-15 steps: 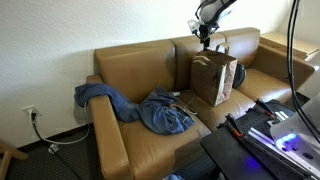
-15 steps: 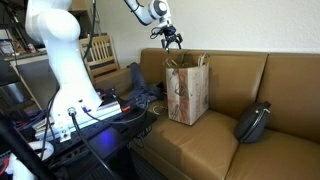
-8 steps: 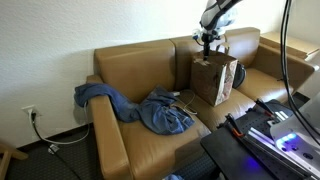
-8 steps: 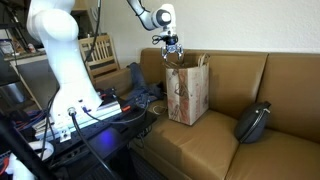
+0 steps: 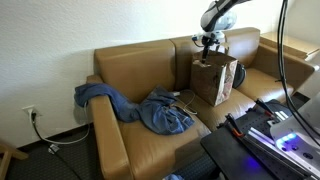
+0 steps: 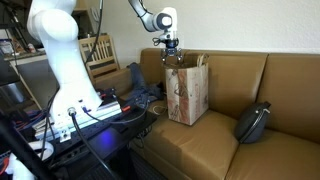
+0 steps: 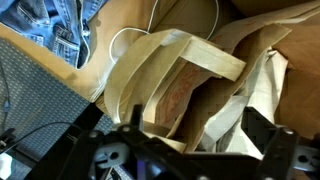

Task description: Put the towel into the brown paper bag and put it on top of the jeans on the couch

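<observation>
The towel is inside the bag [image 7: 262, 98] and the paper handle is between the gripper's open fingers, so the robot's gripper should keep going down and close on the bag's handle and rim [image 7: 182, 98].
The brown paper bag [image 5: 214, 80] stands upright on the couch's middle seat and shows in both exterior views [image 6: 186, 95]. My gripper [image 5: 208, 44] hangs just above the bag's open top [image 6: 170, 49]. In the wrist view its fingers [image 7: 180, 140] are spread open over the bag's mouth, with a paper handle [image 7: 170, 55] looped between them. A pale crumpled towel [image 7: 255, 95] lies inside the bag. The blue jeans [image 5: 150, 108] lie heaped on the couch's other seat and over its armrest.
The tan couch [image 5: 140, 65] stands against a white wall. A dark pouch [image 6: 252, 122] lies on the seat beside the bag. A black equipment table with cables [image 5: 255, 140] stands in front of the couch. A wooden chair [image 6: 100, 55] stands behind the robot base.
My gripper has come down from well above the bag to just over its handles. The bag and the jeans have not moved.
</observation>
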Controlling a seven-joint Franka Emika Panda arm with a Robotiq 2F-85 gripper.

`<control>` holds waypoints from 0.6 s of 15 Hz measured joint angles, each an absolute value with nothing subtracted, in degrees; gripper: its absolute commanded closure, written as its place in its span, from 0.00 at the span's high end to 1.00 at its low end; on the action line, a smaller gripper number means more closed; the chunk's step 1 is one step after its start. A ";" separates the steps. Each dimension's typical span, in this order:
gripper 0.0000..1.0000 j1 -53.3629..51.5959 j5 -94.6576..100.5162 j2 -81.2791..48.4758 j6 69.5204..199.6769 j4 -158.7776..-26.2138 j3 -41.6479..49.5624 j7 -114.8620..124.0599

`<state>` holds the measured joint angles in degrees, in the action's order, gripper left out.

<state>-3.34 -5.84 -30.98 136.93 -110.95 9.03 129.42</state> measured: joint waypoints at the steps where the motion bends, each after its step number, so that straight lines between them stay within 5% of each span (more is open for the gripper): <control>1: 1.00 -2.89 -7.68 -31.69 136.98 -110.94 8.99 129.63; 7: 1.00 -0.26 -13.76 -33.19 139.15 -111.35 9.31 132.73; 8: 0.75 0.25 -14.16 -33.25 139.04 -111.29 9.39 133.24; 9: 0.74 0.81 -14.49 -33.45 138.94 -111.21 9.37 133.32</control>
